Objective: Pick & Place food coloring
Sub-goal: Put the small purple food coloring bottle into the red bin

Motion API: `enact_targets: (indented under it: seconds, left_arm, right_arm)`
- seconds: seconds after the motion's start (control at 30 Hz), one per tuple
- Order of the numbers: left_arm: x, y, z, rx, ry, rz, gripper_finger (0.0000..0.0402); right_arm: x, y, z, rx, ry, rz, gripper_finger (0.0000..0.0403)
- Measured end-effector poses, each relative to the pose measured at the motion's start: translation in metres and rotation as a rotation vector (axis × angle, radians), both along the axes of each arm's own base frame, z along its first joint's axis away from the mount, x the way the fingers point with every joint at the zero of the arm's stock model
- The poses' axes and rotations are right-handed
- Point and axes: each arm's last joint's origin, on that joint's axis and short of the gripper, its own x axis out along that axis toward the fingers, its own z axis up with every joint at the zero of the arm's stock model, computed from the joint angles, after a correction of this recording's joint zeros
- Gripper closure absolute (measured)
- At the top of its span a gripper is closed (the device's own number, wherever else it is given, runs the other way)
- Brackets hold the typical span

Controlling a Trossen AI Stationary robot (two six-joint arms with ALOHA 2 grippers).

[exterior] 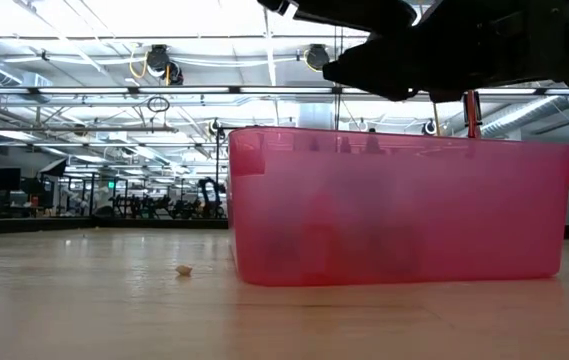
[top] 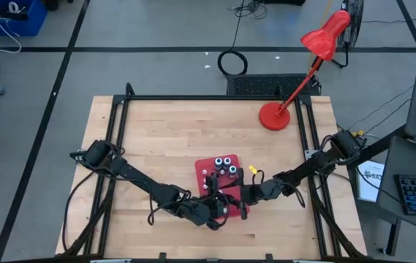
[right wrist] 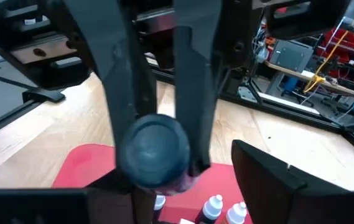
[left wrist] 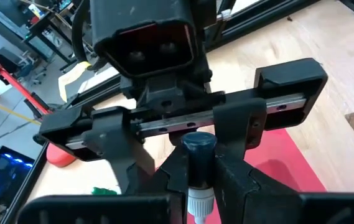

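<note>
My left gripper should hand the bottle to my right gripper, then take it again and tip it up, because the bottle's white neck (left wrist: 200, 204) points down at the tray.
A food coloring bottle with a dark blue body (left wrist: 200, 144) and a white cap is up in the air over the red tray (top: 202, 169), shut between the fingers of my left gripper (top: 221, 208). My right gripper (top: 243, 196) faces it from the table's right, open, with its fingers standing wide on either side of the bottle's dark body (right wrist: 158, 149). Other bottles (top: 226, 164) stand upright in the tray's far part, and their white necks show in the right wrist view (right wrist: 217, 208). One pea-sized whitish piece (exterior: 184, 269) lies on the table beside the tray's wall (exterior: 394, 210). My left gripper pinches the bottle between its two fingers (left wrist: 172, 177), at the white cap end of the dark blue body (left wrist: 200, 200). The bottle is lifted clear above the tray, with the bottom end turned toward my right gripper. The bottle's body is dark blue and in the frame.
A red desk lamp (top: 273, 115) stands on its round base at the table's far right corner. A small yellow tag hangs on my right arm's cable. Bare wood lies left of and beyond the tray. Black frame rails (top: 120, 146) run along the table's edges.
</note>
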Motion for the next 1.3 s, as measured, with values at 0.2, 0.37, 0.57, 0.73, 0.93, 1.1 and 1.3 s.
enact_targets:
  seconds: [0.2, 0.37, 0.57, 0.73, 0.93, 1.1, 1.3]
  left_arm:
    - [-0.001, -0.001, 0.000, 0.012, -0.005, 0.014, 0.0352]
    - [-0.003, -0.004, 0.001, 0.031, -0.019, 0.049, 0.0321]
    - [-0.003, -0.007, 0.004, 0.064, -0.038, 0.028, 0.0301]
    - [-0.006, -0.012, 0.006, 0.101, -0.032, -0.002, 0.0298]
    - [-0.015, -0.022, 0.026, 0.086, -0.130, 0.046, 0.0297]
    - [-0.021, -0.026, 0.029, 0.019, -0.179, 0.153, 0.0296]
    - [-0.020, -0.025, 0.029, -0.083, -0.194, 0.139, 0.0296]
  right_arm:
    - [-0.003, 0.005, 0.000, -0.038, -0.002, 0.021, 0.0283]
    - [-0.005, 0.010, 0.001, -0.079, -0.011, 0.031, 0.0362]
    - [-0.006, 0.012, 0.001, -0.096, -0.014, 0.042, 0.0361]
    - [-0.006, 0.012, -0.001, -0.108, 0.010, 0.052, 0.0361]
    - [-0.009, 0.013, -0.003, -0.081, 0.061, 0.058, 0.0361]
    - [-0.018, 0.008, 0.002, -0.068, 0.170, -0.056, 0.0361]
    - [-0.030, 0.012, 0.027, 0.018, 0.341, -0.098, 0.0361]
